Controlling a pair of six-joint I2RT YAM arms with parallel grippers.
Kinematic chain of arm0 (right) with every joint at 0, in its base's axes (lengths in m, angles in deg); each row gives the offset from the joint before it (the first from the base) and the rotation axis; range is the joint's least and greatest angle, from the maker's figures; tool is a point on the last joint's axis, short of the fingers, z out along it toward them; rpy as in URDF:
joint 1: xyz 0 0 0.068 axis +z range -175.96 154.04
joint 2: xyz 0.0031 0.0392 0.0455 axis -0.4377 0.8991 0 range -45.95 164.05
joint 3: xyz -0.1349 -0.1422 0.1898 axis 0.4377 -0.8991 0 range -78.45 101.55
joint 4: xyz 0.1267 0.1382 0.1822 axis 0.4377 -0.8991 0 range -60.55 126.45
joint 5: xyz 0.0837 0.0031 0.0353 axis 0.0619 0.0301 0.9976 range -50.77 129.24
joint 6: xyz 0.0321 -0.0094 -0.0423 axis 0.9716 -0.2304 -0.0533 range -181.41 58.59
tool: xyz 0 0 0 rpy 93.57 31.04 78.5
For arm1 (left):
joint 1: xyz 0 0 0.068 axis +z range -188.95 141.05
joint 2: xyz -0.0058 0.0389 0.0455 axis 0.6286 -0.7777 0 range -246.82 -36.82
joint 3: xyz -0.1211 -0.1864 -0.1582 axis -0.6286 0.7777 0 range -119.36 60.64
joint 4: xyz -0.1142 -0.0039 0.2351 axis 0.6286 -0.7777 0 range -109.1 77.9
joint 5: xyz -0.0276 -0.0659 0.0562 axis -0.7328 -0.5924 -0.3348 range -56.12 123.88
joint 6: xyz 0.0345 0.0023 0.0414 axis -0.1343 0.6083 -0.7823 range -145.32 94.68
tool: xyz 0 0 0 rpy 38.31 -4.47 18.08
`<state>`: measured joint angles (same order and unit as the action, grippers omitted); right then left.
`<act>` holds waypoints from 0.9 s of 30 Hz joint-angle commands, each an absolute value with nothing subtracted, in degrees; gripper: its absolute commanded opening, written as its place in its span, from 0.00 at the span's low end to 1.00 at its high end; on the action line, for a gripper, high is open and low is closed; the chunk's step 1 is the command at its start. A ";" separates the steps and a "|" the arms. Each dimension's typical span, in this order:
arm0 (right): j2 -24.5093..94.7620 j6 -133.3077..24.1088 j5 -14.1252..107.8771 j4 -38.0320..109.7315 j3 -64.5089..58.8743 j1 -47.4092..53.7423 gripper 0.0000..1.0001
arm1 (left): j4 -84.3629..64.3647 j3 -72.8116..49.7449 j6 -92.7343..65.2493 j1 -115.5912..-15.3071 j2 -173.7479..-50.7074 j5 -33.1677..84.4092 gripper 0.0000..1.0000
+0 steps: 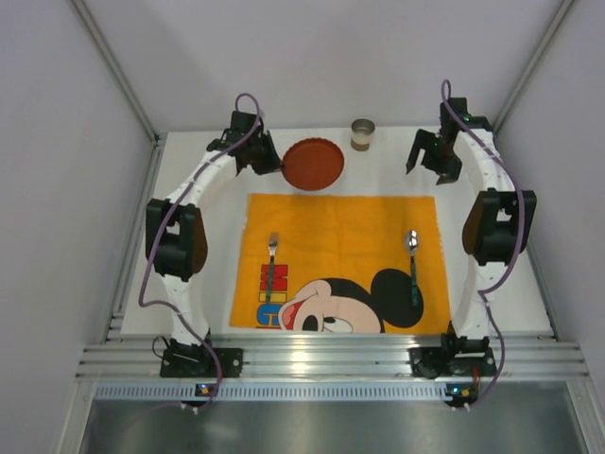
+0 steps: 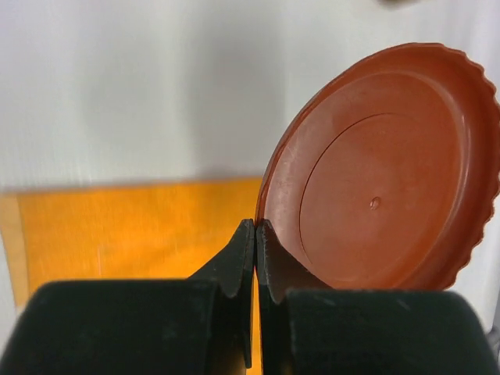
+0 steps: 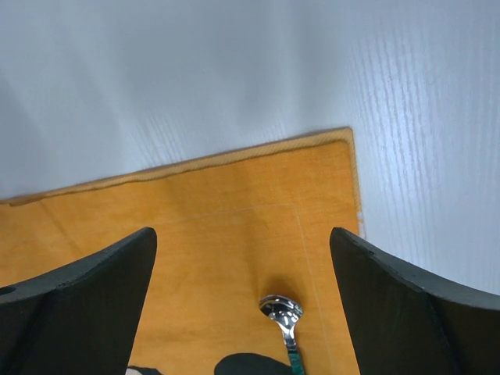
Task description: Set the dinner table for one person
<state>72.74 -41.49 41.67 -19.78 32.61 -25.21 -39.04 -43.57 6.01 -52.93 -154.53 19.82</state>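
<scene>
The plate [image 1: 314, 165] is facing up and the placemat is free between the fork and the spoon. My left gripper goes on to that space [image 1: 337, 253] and lets go of the plate there.
My left gripper [image 1: 274, 163] is shut on the rim of a red-brown scalloped plate [image 1: 313, 164] and holds it tilted just past the far edge of the orange Mickey Mouse placemat [image 1: 340, 227] on the white dinner table [image 1: 397, 170]. In the left wrist view the fingertips [image 2: 248, 238] pinch the plate [image 2: 391, 172] at its near rim. A fork [image 1: 271, 270] lies on the mat's left side, a spoon [image 1: 412, 257] on its right. My right gripper [image 1: 427, 163] is open and empty at the far right, above bare table; its view shows the spoon [image 3: 283, 311] below.
A small metal cup [image 1: 362, 132] stands at the far middle of the table. Pale lilac walls close in the left, right and far sides. A ribbed aluminium rail [image 1: 331, 359] runs along the near edge by the arm bases.
</scene>
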 commanded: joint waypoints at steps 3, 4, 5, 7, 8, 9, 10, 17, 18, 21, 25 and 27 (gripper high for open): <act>75.24 -38.65 44.15 -20.51 38.09 -24.73 0.92 | -43.93 -27.04 4.99 -58.36 -147.58 15.87 0.00; 75.86 -37.61 45.03 -20.51 39.66 -24.64 0.92 | -43.05 -24.90 4.91 -61.07 -145.48 16.13 0.00; 76.91 -37.16 45.47 -20.42 40.46 -24.64 0.92 | -41.82 -23.14 4.74 -62.49 -144.58 16.39 0.00; 77.97 -36.11 47.14 -20.42 42.65 -24.64 0.92 | -41.19 -21.80 3.60 -65.74 -144.05 17.00 0.00; 78.41 -35.23 47.84 -20.16 43.10 -24.55 0.92 | -41.98 -22.24 3.42 -66.54 -144.40 17.62 0.00; 79.28 -34.96 49.15 -19.90 43.54 -24.55 0.92 | -42.94 -23.55 3.07 -67.33 -144.83 18.32 0.00; 79.64 -34.61 49.60 -18.94 43.80 -24.47 0.92 | -44.17 -23.82 2.89 -68.56 -145.54 19.46 0.00; 82.36 -34.25 52.50 -16.47 43.54 -23.85 0.92 | -44.45 -20.05 0.17 -71.64 -142.65 22.54 0.00; 82.54 -34.08 52.85 -16.03 43.54 -23.59 0.92 | -44.19 -18.57 -0.53 -71.82 -142.21 22.89 0.00; 82.54 -33.38 54.70 -12.78 43.54 -22.97 0.92 | -44.01 -16.28 -1.67 -72.96 -141.59 24.04 0.00; 82.54 -28.39 61.28 -4.97 41.70 -22.80 0.92 | -48.39 -17.67 -2.82 -73.05 -146.05 21.32 0.28; 82.89 -26.71 62.35 -0.31 41.43 -22.53 0.93 | -49.19 -17.59 -3.26 -73.14 -146.16 21.48 0.76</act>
<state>82.90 -30.93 57.50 -10.16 41.44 -23.55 -46.71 -16.86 -1.75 -72.84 -145.46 22.16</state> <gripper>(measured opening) 0.923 0.627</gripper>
